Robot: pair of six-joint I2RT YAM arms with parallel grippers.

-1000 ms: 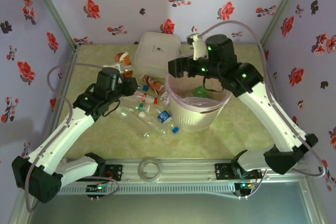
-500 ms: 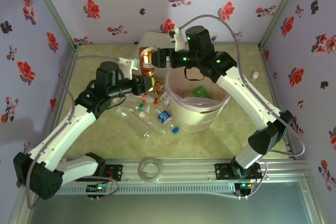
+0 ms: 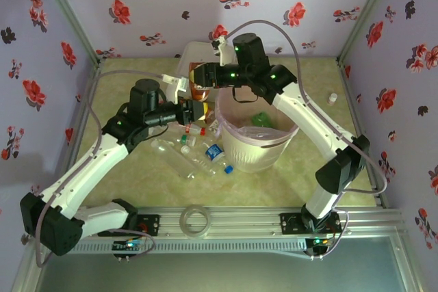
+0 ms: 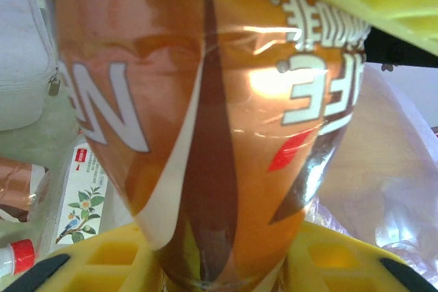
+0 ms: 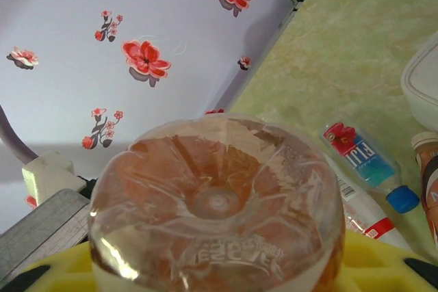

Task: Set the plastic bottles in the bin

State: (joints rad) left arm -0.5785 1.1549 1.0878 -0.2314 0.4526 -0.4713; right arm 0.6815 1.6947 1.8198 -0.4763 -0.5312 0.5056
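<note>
The robot's right gripper is closed on the bottle's base (image 5: 217,200), so next the left gripper opens and lets go of the bottle's narrow end before the right gripper carries the bottle into the bin (image 3: 254,113).
A brown-orange bottle (image 3: 197,92) is held in the air just left of the bin (image 3: 250,156), with a gripper on each end. My left gripper (image 3: 190,109) is shut on its narrow end (image 4: 219,135), yellow fingers (image 4: 102,264) on both sides. My right gripper (image 3: 200,75) is shut on the bottle's other end, and the ribbed base (image 5: 215,203) faces the right wrist camera. A green bottle (image 3: 260,119) lies inside the bin. Several clear bottles (image 3: 198,155) with red and blue caps lie on the table left of the bin.
A square white lidded box (image 3: 198,56) stands behind the grippers. A clear tape ring (image 3: 196,220) lies on the front rail. One small bottle (image 3: 333,98) stands at the far right wall. A blue-capped bottle (image 5: 369,165) lies below the right gripper.
The right arm swung left from above the bin to the bottle in my left gripper and shut on it. The left gripper carried the bottle rightward toward the bin.
</note>
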